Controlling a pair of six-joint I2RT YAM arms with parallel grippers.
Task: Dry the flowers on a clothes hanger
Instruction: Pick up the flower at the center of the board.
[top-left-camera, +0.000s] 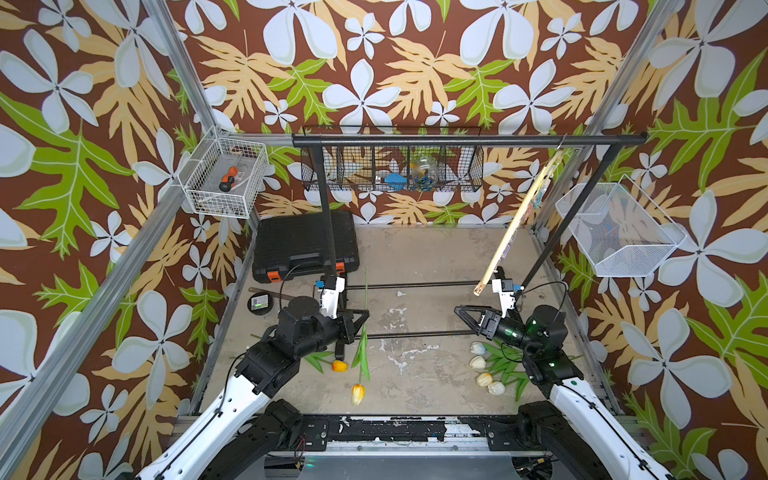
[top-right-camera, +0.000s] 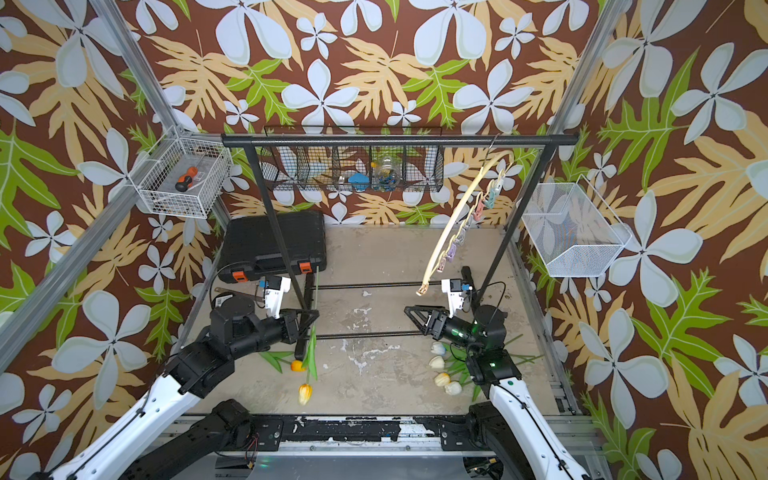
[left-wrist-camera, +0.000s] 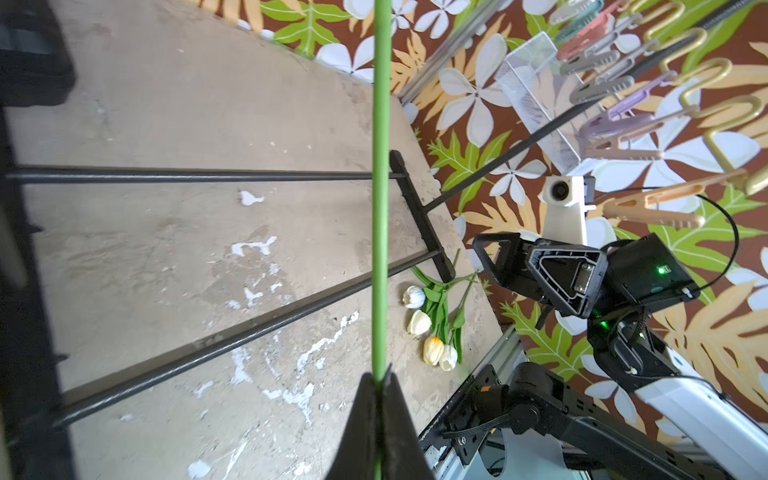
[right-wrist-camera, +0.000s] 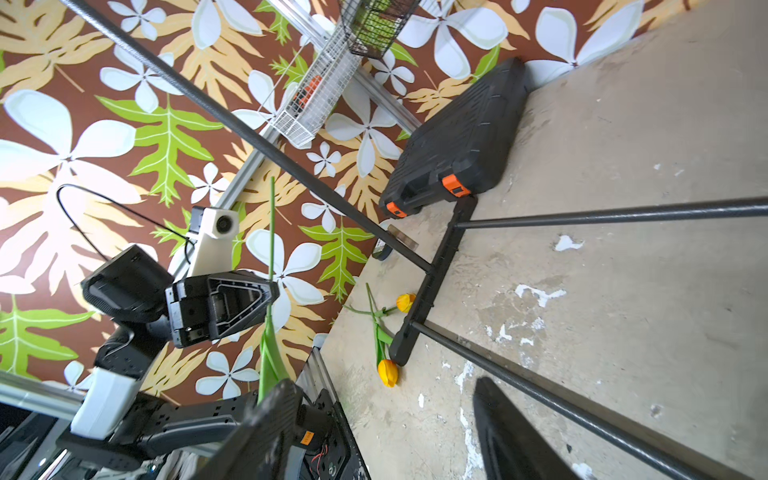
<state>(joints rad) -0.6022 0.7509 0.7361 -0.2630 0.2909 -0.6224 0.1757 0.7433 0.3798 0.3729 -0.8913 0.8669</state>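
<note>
The hanging tulip's stem is upright and my right gripper's open fingers face it, so my left gripper keeps going toward those fingers and lets go once they close.
My left gripper is shut on the green stem of an orange-yellow tulip. The tulip hangs head down, its head above the floor. Another orange tulip lies by the rack's foot. Several white-cream tulips lie at the front right. The cream clothes hanger hangs tilted from the rack's right end, with pastel clothespins dangling. My right gripper stands open and holds nothing. It is below the hanger's lower tip and above the white tulips.
The tall black garment rack spans the space, with its base bars on the floor. A black tool case lies at the back left. Wire baskets hang on the walls: white, black and white mesh.
</note>
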